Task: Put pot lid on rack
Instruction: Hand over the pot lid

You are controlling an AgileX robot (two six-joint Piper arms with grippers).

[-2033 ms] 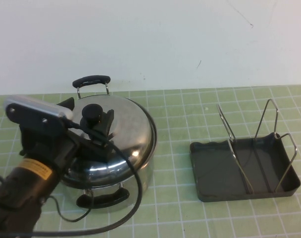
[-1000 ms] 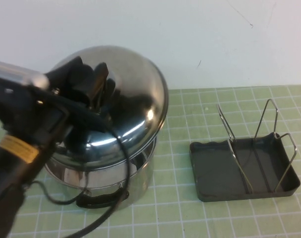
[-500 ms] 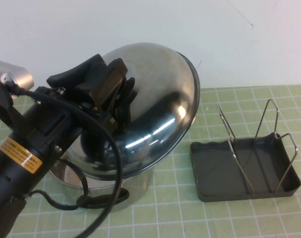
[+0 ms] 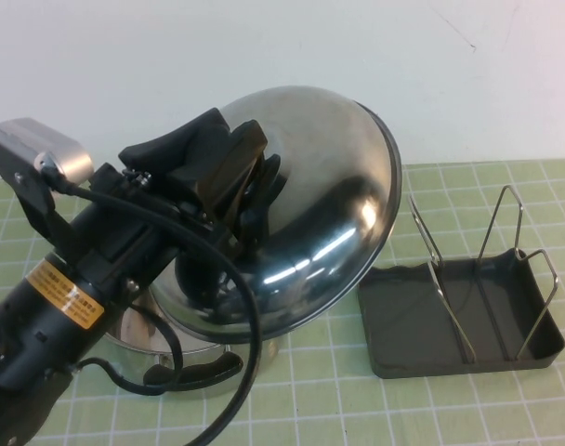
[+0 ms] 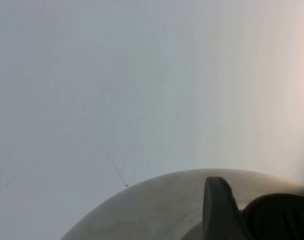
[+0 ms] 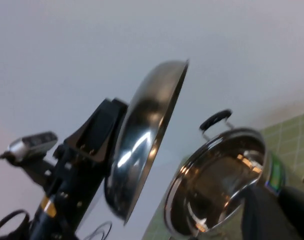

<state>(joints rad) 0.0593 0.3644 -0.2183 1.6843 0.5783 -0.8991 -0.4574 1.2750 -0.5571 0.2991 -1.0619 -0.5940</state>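
Observation:
The lid on edge [image 4: 324, 200] is in my left gripper with its rack-side rim free, so my right gripper should now head for that rim [image 4: 397, 181] until it closes there.
My left gripper [image 4: 248, 189] is shut on the black knob [image 5: 283, 220] of the pot lid [image 4: 331, 200]. The shiny domed lid is lifted clear of the pot and tilted on edge, its dome facing the camera, between the pot and the rack. In the right wrist view the lid [image 6: 142, 145] hangs edge-on above the open pot [image 6: 217, 175]. The rack [image 4: 394, 321] is a dark grey tray at the right with upright wire loops [image 4: 502, 232]; nothing stands in it. The lid's right rim is near the rack's left edge. My right gripper [image 6: 284, 215] shows only as dark shapes in its own wrist view.
The open steel pot [image 4: 138, 336] stands on the green grid mat at the left, its near black handle [image 4: 194, 372] showing below the lid. A white wall runs behind the table. My left arm's cable loops in front of the pot.
My left gripper has lifted the lid off the pot, tilted it up on edge, and carried it to the right toward the rack. The pot and rack have not moved.

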